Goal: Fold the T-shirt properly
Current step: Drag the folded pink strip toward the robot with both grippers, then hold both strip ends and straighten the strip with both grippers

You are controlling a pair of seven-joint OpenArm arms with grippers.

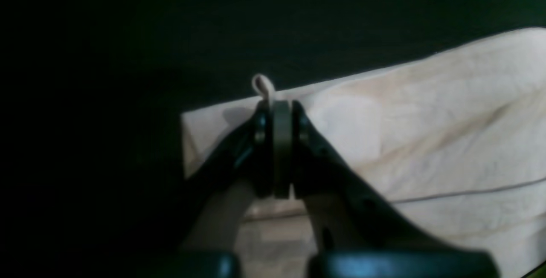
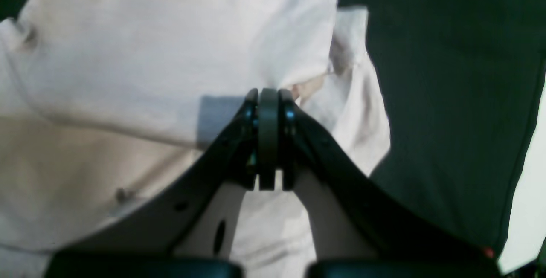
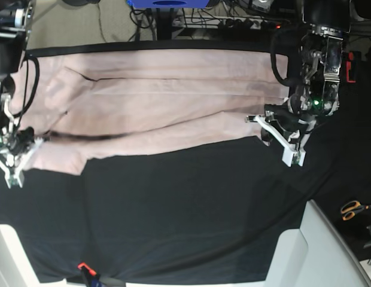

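The robot's grippers stretch the T-shirt's front strip [image 3: 152, 144] along its back folds, so its right gripper should keep moving toward those folds [image 3: 75, 95] until the strip lies flat.
The pale pink T-shirt [image 3: 161, 101] lies spread lengthwise across the far half of the table, with long folds running along it. My left gripper [image 3: 263, 125] is at its right end. In the left wrist view this gripper [image 1: 281, 103] is shut, and a small loop of the shirt [image 1: 426, 120] sticks out past its tips. My right gripper [image 3: 21, 156] is at the shirt's left near corner. In the right wrist view it [image 2: 268, 94] is shut where a raised fold of the shirt [image 2: 128, 56] meets its tips.
A black cloth [image 3: 191, 209] covers the table under the shirt. Orange-handled scissors [image 3: 352, 209] lie at the right edge. A white surface [image 3: 317, 251] stands at the near right. A small red object [image 3: 84, 267] sits at the front edge. Cables and a blue object [image 3: 167, 3] are behind the table.
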